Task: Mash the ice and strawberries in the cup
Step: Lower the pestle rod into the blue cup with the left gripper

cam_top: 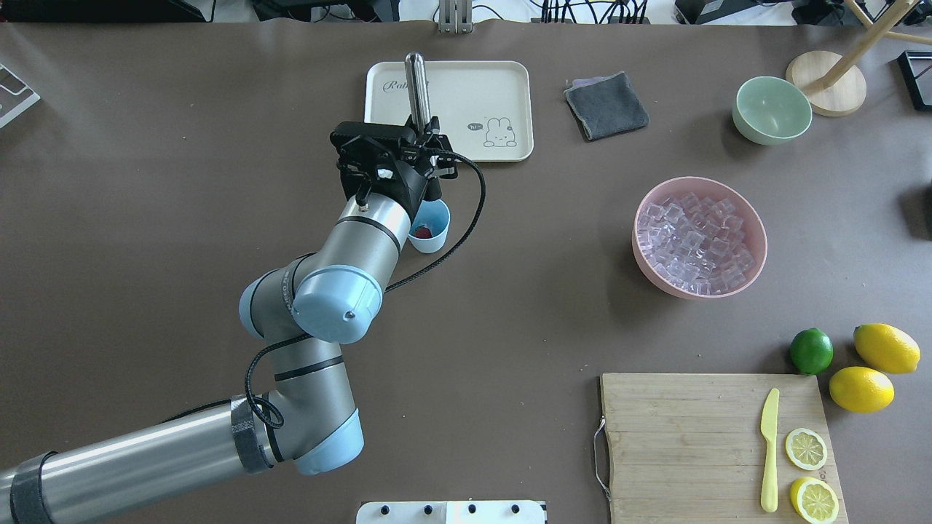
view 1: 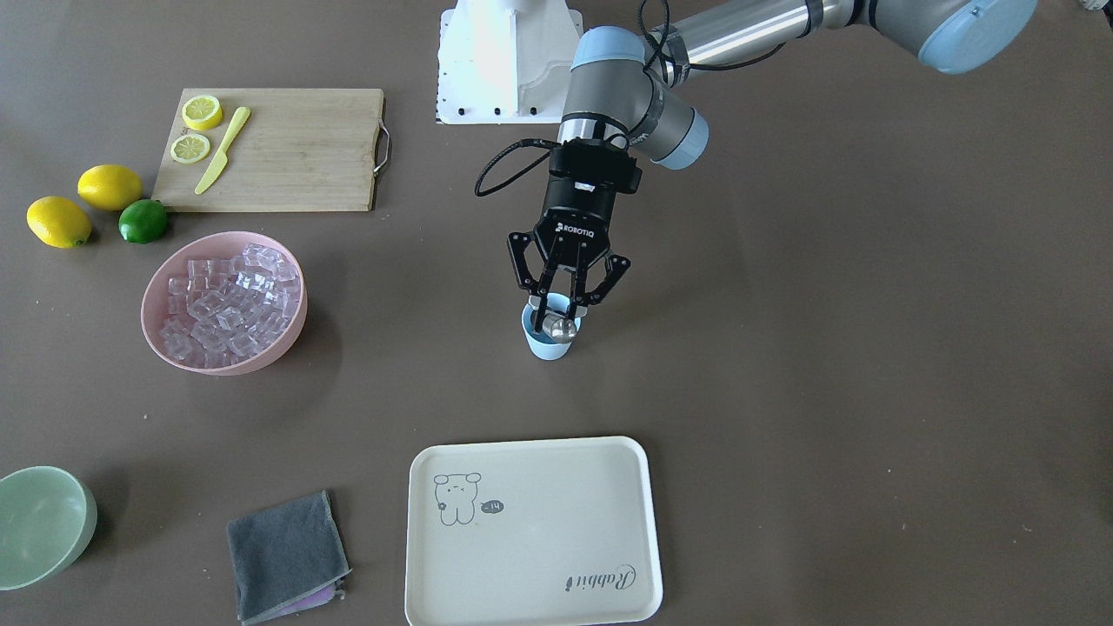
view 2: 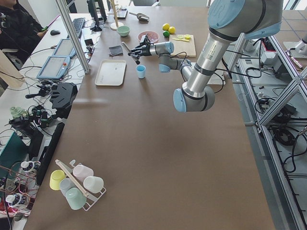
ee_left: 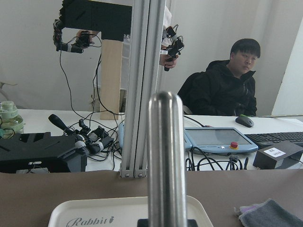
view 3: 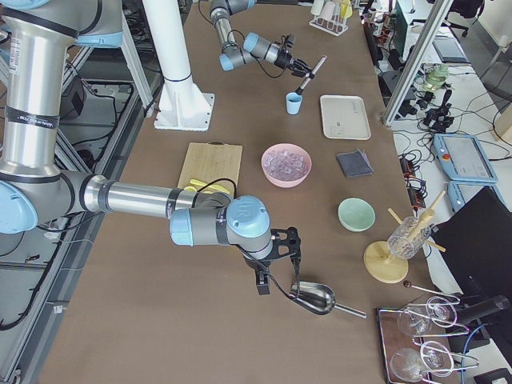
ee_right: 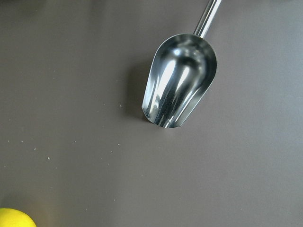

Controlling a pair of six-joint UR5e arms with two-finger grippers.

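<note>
Next, I pull my left gripper back and tip the muddler [view 2: 126, 47] more upright before pressing down on the strawberry, because the muddler leans steeply toward the cream tray.
The light-blue cup [view 1: 548, 344] stands mid-table. In the overhead view the cup [cam_top: 431, 227] holds the red strawberry [cam_top: 421, 233]. My left gripper [view 1: 559, 304] is shut on a metal muddler [view 1: 562, 328], tilted, with its lower end just above the cup's mouth. The muddler's shaft [cam_top: 416, 84] sticks up past the gripper and fills the left wrist view [ee_left: 165, 156]. The ice [view 1: 230, 300] lies piled in the pink bowl [view 1: 287, 335]. I see no ice in the cup. My right gripper [view 3: 280, 256] hangs over a metal scoop [ee_right: 180, 80]; it is fully open.
A cream tray [view 1: 530, 530] lies in front of the cup. A grey cloth [view 1: 287, 556] and a pale green bowl [view 1: 39, 522] sit beside it. A cutting board [view 1: 287, 152] holds lemon slices and a yellow knife; lemons and a lime [view 1: 143, 221] lie next to it.
</note>
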